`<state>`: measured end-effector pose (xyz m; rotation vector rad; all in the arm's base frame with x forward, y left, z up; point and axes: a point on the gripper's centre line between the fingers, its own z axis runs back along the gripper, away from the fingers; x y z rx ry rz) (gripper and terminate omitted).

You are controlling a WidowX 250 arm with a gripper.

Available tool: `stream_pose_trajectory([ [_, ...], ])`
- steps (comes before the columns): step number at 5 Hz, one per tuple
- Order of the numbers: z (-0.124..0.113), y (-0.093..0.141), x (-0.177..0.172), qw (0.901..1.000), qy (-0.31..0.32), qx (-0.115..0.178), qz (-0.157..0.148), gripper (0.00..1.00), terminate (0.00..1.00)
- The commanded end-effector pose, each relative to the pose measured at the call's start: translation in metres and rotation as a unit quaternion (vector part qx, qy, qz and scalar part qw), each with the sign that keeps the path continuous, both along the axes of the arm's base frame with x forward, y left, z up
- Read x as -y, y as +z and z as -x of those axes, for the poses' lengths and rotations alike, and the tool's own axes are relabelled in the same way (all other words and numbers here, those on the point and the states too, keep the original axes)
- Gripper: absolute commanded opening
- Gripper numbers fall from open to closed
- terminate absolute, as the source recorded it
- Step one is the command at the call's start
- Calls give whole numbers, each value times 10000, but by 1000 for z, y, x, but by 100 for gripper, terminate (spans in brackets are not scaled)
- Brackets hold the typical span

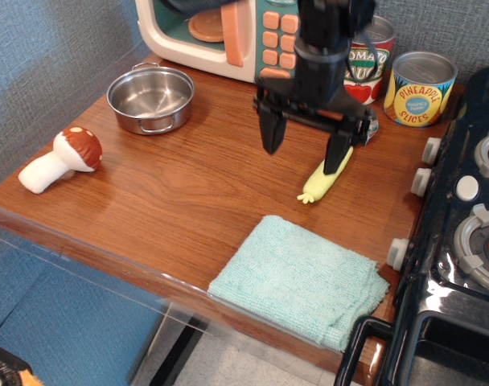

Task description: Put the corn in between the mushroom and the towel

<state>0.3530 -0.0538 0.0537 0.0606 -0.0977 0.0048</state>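
Note:
My gripper will move a hidden spoon bowl along, I expect, when it carries the yellow-green handle [326,177], because a silver edge [372,126] peeks out beyond the handle.
The spoon with a pale yellow-green handle is lying on the wooden counter [172,201], its lobed tip toward me; its silver head is mostly hidden behind the gripper. My gripper [304,149] is open and empty above the counter, its right finger [336,151] in front of the spoon's upper half, its left finger [270,129] well left of it. The mushroom [59,159] with its reddish-brown dotted cap lies at the counter's left edge. The mint-teal towel [302,278] lies folded at the front right.
A steel pot [151,98] stands at the back left, a toy microwave [220,32] behind it. A tomato sauce can [371,56] and a pineapple can [420,87] stand at the back right. A black stove [462,241] borders the counter's right side.

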Motion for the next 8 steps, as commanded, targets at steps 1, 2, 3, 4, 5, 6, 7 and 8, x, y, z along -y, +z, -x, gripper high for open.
stream_pose_trajectory([
  [1, -43, -19, 21, 9993, 250, 241, 111, 100, 0],
  [2, -43, -36, 20, 9992, 352, 131, 132, 100, 0],
  [3, -41, -30, 19, 9992, 323, 213, 72, 0, 0],
  [4, -43, -8, 19, 9984, 243, 436, 255, 0, 0],
  [5, -43, 29, 10, 9960, 71, 755, 473, 0, 0],
  [6, -28, 67, -13, 9935, -382, 876, 614, 0, 0],
  [7, -8, 64, -43, 9876, -1039, 818, 848, 0, 0],
  [8, 19, 41, -79, 9850, -1512, 528, 649, 0, 0],
])
